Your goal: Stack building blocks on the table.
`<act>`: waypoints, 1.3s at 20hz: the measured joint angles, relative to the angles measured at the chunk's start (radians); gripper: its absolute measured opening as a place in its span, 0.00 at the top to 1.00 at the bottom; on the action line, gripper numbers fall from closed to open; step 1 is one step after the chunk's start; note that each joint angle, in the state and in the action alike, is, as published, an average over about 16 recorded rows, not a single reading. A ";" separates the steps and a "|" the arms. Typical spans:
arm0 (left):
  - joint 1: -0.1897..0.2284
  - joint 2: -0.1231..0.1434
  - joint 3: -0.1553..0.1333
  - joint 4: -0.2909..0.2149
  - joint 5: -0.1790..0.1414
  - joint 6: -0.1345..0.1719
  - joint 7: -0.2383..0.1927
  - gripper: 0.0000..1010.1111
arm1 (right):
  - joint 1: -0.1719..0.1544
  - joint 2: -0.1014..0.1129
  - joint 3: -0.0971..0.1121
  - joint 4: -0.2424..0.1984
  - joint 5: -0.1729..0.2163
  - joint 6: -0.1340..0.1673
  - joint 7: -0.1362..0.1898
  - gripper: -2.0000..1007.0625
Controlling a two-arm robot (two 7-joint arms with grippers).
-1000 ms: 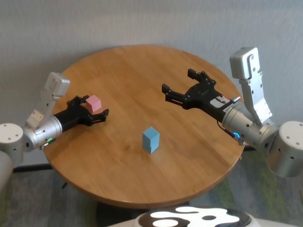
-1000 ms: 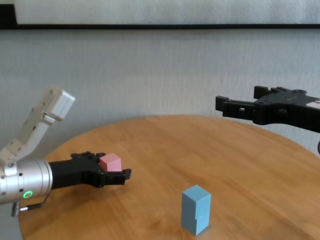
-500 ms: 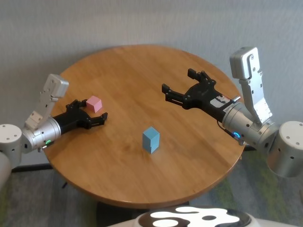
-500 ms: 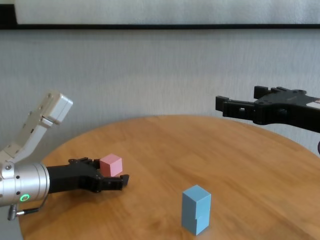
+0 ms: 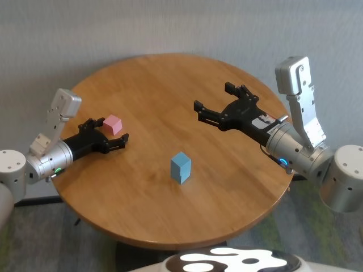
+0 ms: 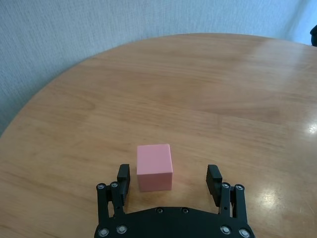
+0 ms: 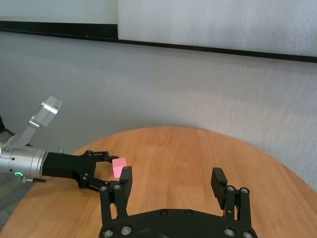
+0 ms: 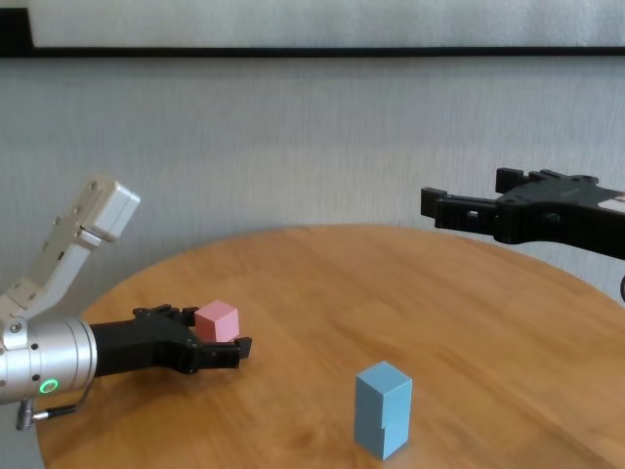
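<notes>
My left gripper has the pink block (image 8: 217, 321) much nearer one finger (image 6: 125, 177), so the pink block will slide square toward the middle when I close that gripper.
The pink block (image 5: 113, 124) sits on the table (image 5: 159, 79) at the left. My left gripper (image 5: 106, 132) is open and low over the table, its fingers on either side of the block. In the left wrist view the pink block (image 6: 154, 166) lies between the fingers (image 6: 213, 179), nearer to one of them, with a gap on both sides. The two light blue blocks (image 5: 181, 168) stand stacked near the table's middle, also seen in the chest view (image 8: 383, 408). My right gripper (image 5: 212, 97) is open and empty, held high over the right half.
The round table ends close to my left arm. A grey wall (image 8: 312, 147) stands behind the table. The right wrist view shows the pink block (image 7: 119, 167) and the left gripper (image 7: 94, 166) far off.
My left gripper has sunk lower and drawn back slightly around the pink block, which stays where it was. The right arm and the blue stack have not moved.
</notes>
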 joint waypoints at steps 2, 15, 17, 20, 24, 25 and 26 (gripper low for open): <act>0.000 0.000 -0.001 0.000 -0.001 -0.002 0.001 0.02 | 0.000 0.000 0.000 0.000 0.000 0.000 0.000 0.00; 0.002 -0.001 -0.003 -0.001 -0.002 -0.007 0.004 0.24 | 0.000 0.000 0.000 0.000 0.000 0.000 0.000 0.00; 0.002 -0.001 -0.003 -0.001 -0.003 -0.008 0.004 0.30 | 0.000 0.000 0.000 0.000 0.000 0.000 0.000 0.00; 0.002 -0.001 -0.003 -0.001 -0.003 -0.008 0.004 0.40 | 0.000 0.000 0.000 0.000 0.000 0.000 0.000 0.00; 0.002 -0.001 -0.003 -0.002 -0.003 -0.009 0.004 0.50 | 0.000 0.000 0.000 0.000 0.000 0.000 0.000 0.00; 0.003 -0.001 -0.003 -0.002 -0.003 -0.009 0.004 0.52 | 0.000 0.000 0.000 0.000 0.000 0.000 0.000 0.00; 0.003 -0.001 -0.003 -0.002 -0.003 -0.009 0.004 0.54 | 0.000 0.000 0.000 0.000 0.000 0.000 0.000 0.00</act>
